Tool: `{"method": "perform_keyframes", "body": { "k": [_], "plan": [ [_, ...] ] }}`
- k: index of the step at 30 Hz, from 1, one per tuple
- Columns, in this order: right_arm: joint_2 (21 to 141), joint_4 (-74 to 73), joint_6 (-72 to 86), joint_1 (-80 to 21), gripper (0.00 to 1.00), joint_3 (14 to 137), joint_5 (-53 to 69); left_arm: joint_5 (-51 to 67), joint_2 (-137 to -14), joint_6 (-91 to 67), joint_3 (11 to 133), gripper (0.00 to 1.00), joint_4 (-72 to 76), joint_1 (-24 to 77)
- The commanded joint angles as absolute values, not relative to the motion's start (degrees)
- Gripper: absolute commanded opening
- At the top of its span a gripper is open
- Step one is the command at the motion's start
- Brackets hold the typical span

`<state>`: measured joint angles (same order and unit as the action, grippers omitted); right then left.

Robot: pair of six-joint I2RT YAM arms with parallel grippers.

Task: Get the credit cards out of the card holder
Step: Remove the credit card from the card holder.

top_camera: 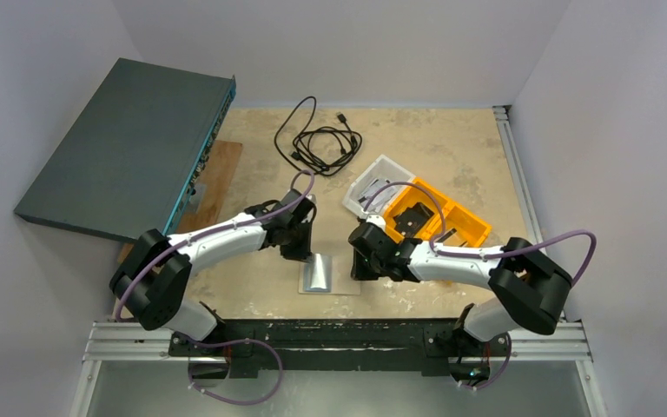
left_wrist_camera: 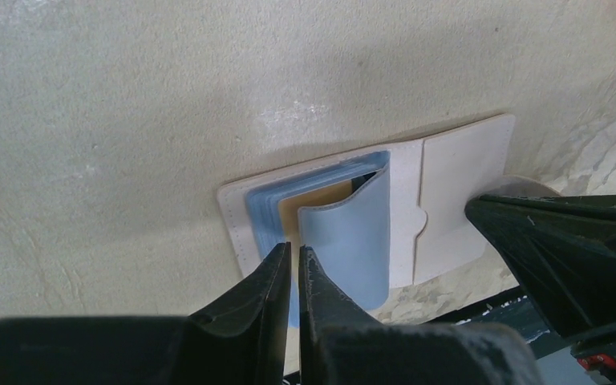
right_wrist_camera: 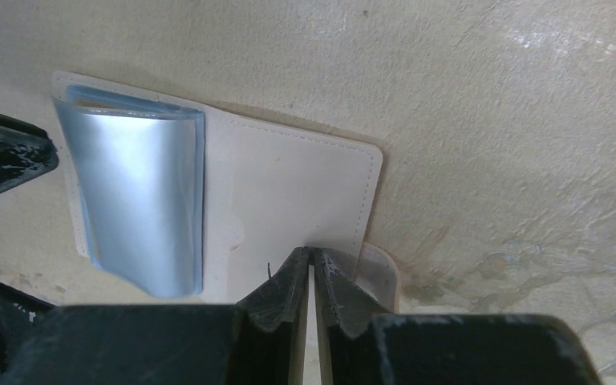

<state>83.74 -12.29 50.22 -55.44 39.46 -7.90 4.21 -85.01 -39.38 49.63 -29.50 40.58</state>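
Observation:
Next, my left gripper should open slightly and push the pocket flap's edge (left_wrist_camera: 305, 220) over toward the cream flap first, as the curled blue-grey pocket flap (left_wrist_camera: 351, 241) covers the tan card.
The cream-beige card holder (top_camera: 328, 276) lies open on the table between my two grippers. In the left wrist view its blue-grey pocket flap (left_wrist_camera: 353, 241) curls upward, with a tan card (left_wrist_camera: 321, 204) and blue card edges beneath. My left gripper (left_wrist_camera: 295, 250) is shut, its tips at the raised free edge of the blue-grey flap, above the cards. My right gripper (right_wrist_camera: 311, 253) is shut and its tips rest on the cream flap (right_wrist_camera: 289, 176) near the closure tab (right_wrist_camera: 381, 273). In the top view the left gripper (top_camera: 306, 254) and right gripper (top_camera: 356, 269) flank the holder.
An orange bin (top_camera: 452, 221) and a white tray (top_camera: 373, 187) stand behind the right arm. A coiled black cable (top_camera: 317, 139) lies at the back. A large dark box (top_camera: 126, 148) leans at the back left over a wooden board (top_camera: 217, 178).

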Motion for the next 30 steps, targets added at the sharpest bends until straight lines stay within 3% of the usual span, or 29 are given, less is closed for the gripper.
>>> {"method": "perform_keyframes", "body": {
  "k": [1,13,20,30],
  "plan": [
    [84.91,-8.4,50.77,-55.34,0.07,37.54,-6.85,3.87,-86.18,-38.5,52.73,0.07,-27.83,41.93],
    [86.31,-6.8,50.82,-55.31,0.06,37.03,-6.02,3.81,-87.92,-38.98,54.4,0.05,-28.32,42.71],
    [87.48,-6.37,50.61,-55.34,0.06,37.24,-5.36,-2.78,-84.94,-38.24,54.28,0.14,-32.54,42.63],
    [87.98,-6.24,50.45,-55.31,0.06,37.36,-5.27,-1.18,-86.87,-38.77,52.99,0.14,-30.34,42.64]
  ]
}}
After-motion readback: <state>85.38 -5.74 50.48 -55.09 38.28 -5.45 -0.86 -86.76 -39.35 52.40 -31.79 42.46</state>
